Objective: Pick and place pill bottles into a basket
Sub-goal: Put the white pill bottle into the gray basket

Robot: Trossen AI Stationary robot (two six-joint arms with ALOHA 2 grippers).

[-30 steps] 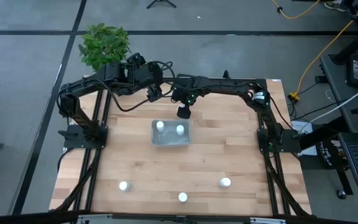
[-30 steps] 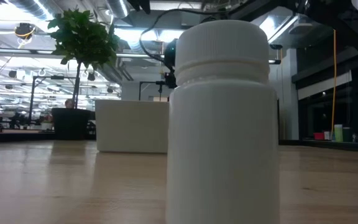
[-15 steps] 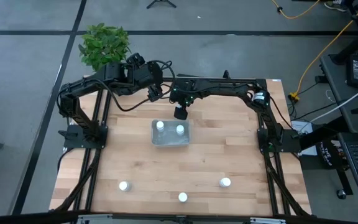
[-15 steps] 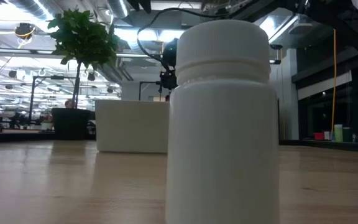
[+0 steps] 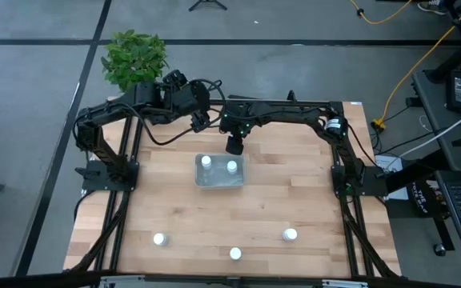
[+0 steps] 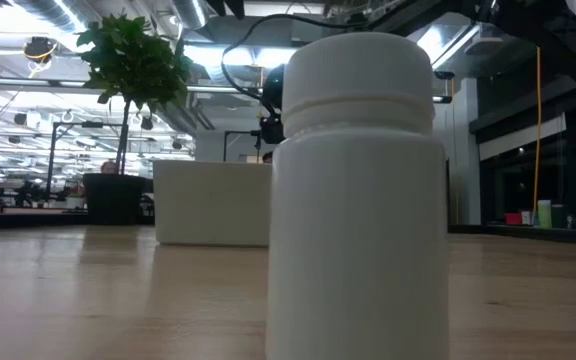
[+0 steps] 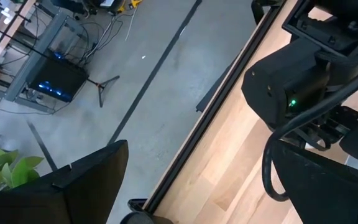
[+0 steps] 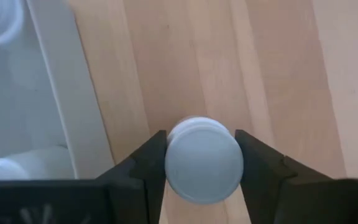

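My left gripper is crowding the basket's far side, so it should back away before my right gripper puts its pill bottle between the two inside [image 5: 219, 165].
My right gripper [image 8: 201, 163] hovers just beyond the far side of the basket [image 5: 220, 173] and is shut on a white pill bottle [image 8: 204, 158]. Two pill bottles [image 5: 206, 161] [image 5: 232, 166] stand inside the pale basket. Three more stand on their bases near the table's front edge [image 5: 159, 238] [image 5: 235, 254] [image 5: 290, 234]. One of them fills the low view [image 6: 358, 190]. My left gripper [image 5: 201, 120] is open and holds nothing, raised over the table's far edge. My right gripper pinches the pill bottle by two opposite sides just under its cap [image 8: 169, 163], between its two fingers [image 8: 143, 167]. The fingers point straight down from above. The bottle stays upright. The cap hides its base, so I cannot tell whether it is lifted.
A potted plant [image 5: 134, 56] stands off the table's far left corner. Bare wood lies between the basket and the three bottles in the front row. The two arms are close together over the far edge.
My right gripper has shifted slightly toward the table's left edge, staying just beyond the basket's far side.
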